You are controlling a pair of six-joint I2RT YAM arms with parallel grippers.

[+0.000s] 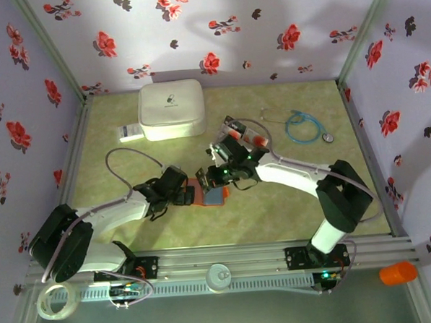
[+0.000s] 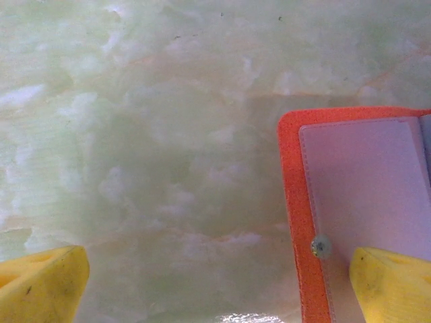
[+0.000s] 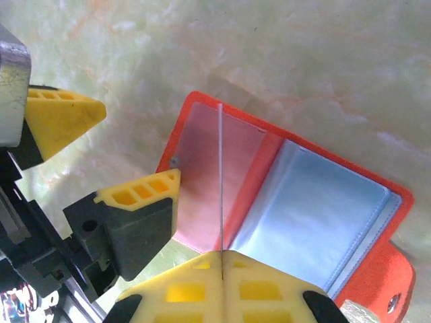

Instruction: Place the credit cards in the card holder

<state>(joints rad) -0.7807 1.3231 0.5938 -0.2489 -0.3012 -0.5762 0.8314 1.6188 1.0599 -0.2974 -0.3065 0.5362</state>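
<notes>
My right gripper has the credit card (image 3: 221, 171) slanted across the card holder's fold, so it should swing round and square the card with the bluish-grey sleeves (image 3: 311, 210) first.
The card holder (image 1: 216, 196) lies open on the green mat between the two arms, orange-red outside, with a pinkish flap and bluish-grey sleeves (image 3: 316, 208). My right gripper (image 3: 221, 259) is shut on a credit card (image 3: 221, 175). The card shows edge-on as a thin line standing over the holder's fold. My left gripper (image 2: 215, 289) is open, and its right finger (image 2: 394, 282) hovers above the holder's left flap (image 2: 363, 202) near the snap. Its yellow fingers (image 3: 138, 195) sit at the flap's edge in the right wrist view. More credit cards (image 1: 241, 135) lie behind the right gripper (image 1: 215, 177).
A big white rounded case (image 1: 171, 109) and a white barcode label (image 1: 129, 132) sit at the back left. A blue stethoscope (image 1: 304, 126) lies at the back right. An orange cylinder (image 1: 398, 273) and a tape roll (image 1: 58, 300) lie outside the front rail. Floral walls enclose the mat.
</notes>
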